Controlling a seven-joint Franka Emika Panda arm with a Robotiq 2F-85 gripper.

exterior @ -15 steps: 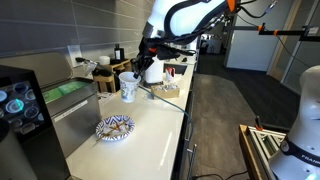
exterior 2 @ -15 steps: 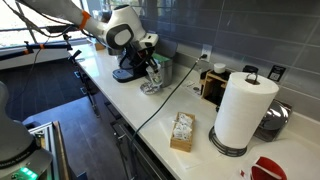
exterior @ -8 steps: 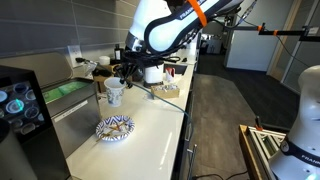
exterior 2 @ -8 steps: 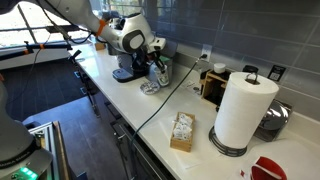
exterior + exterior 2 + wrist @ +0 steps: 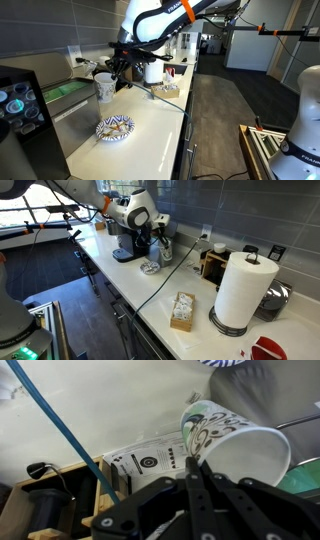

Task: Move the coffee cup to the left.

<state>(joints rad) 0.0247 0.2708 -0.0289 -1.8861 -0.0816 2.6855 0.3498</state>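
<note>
My gripper should carry the coffee cup back over the clear counter [image 5: 118,104] before putting it down, because the cup hangs by the silver appliance's edge [image 5: 95,103].
The coffee cup [image 5: 104,87] is white with dark markings on its side. It hangs above the counter, beyond the blue-patterned plate [image 5: 114,127] and near the green-topped bin. My gripper [image 5: 113,79] is shut on the cup's rim. In the wrist view the cup [image 5: 238,448] lies tilted with its opening towards the camera, and my gripper [image 5: 192,464] pinches its rim. In an exterior view the cup [image 5: 161,249] shows partly behind the gripper [image 5: 157,242], above the plate [image 5: 150,267]. I cannot see a handle.
A tall paper towel roll [image 5: 243,290] and a small box [image 5: 182,311] stand on the counter. A black coffee machine [image 5: 20,104] stands at one end, also in an exterior view [image 5: 127,248]. A cable [image 5: 170,275] crosses the counter. Clutter [image 5: 165,88] sits behind the arm.
My gripper has carried the cup leftward in an exterior view, from beside the paper towel roll towards the green-topped bin. The plate has not moved.
</note>
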